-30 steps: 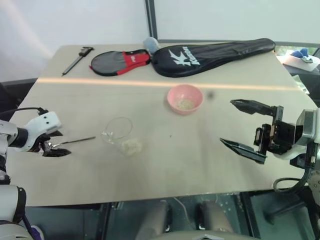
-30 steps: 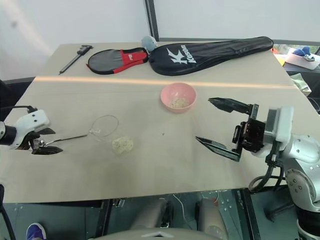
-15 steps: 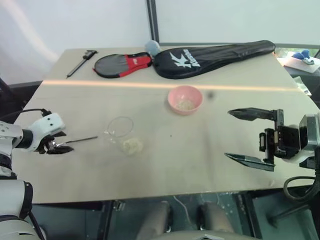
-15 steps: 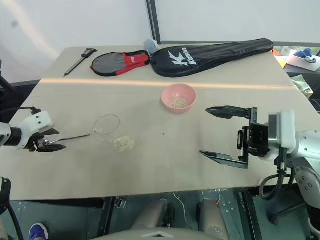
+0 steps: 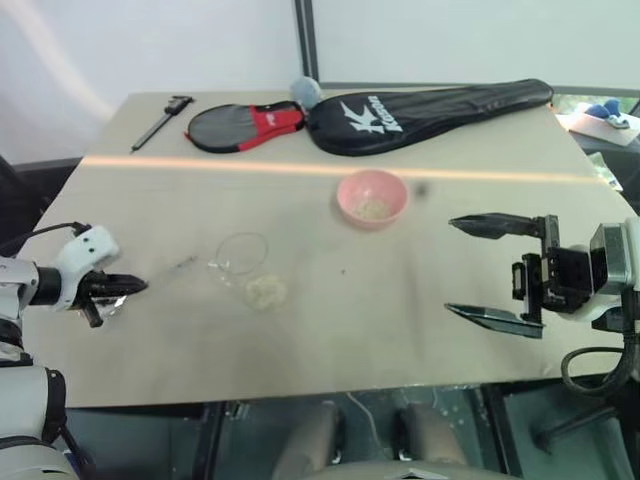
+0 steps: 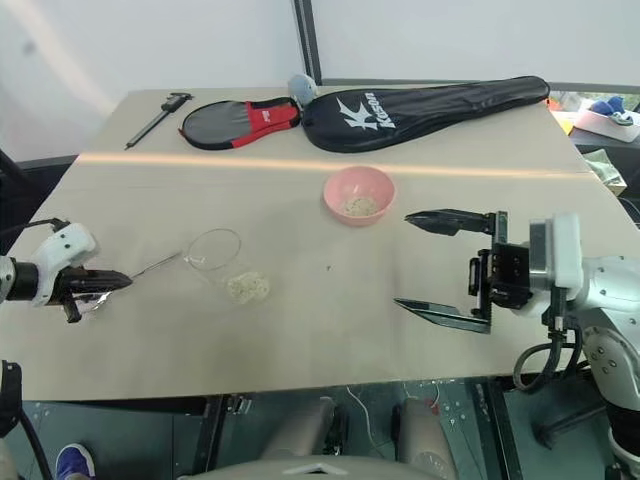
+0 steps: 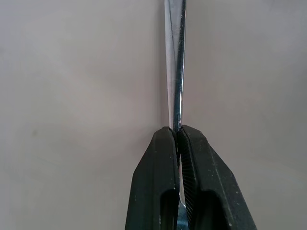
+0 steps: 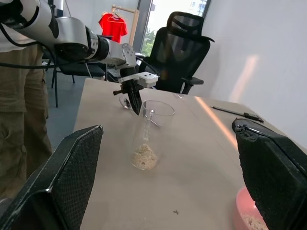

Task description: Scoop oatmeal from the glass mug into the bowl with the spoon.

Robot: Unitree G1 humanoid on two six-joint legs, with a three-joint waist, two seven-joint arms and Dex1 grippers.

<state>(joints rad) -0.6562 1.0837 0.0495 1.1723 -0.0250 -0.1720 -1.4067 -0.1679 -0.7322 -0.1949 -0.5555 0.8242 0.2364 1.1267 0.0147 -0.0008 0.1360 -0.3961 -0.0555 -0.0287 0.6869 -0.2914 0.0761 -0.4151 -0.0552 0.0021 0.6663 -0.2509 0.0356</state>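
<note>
I expect the spoon's slim handle (image 5: 178, 267) to stick up above the mug's rim when I lower it in, because the handle looks longer than the glass mug (image 5: 253, 272).
My left gripper (image 5: 128, 287), at the table's left edge, is shut on the spoon (image 7: 174, 62). The spoon's slim silver handle (image 5: 170, 269) slants from the fingertips toward the glass mug (image 5: 243, 256). The mug stands upright a short way to the right, with a clump of oatmeal (image 8: 144, 157) at its bottom. Farther back and right is the pink bowl (image 5: 371, 197), holding a little oatmeal. My right gripper (image 5: 494, 271) hovers open over the table's right side, well clear of the bowl and mug, nothing between its fingers.
A grey caliper (image 5: 158, 122), a red-and-black pouch (image 5: 243, 125) and a long black racket cover (image 5: 430, 105) lie along the far edge. A person in khaki trousers (image 8: 19, 96) and an office chair (image 8: 182, 52) are beyond the table's left side.
My left gripper has closed on the spoon handle, and the handle now slants up toward the mug. The right gripper stays open in about the same place.
</note>
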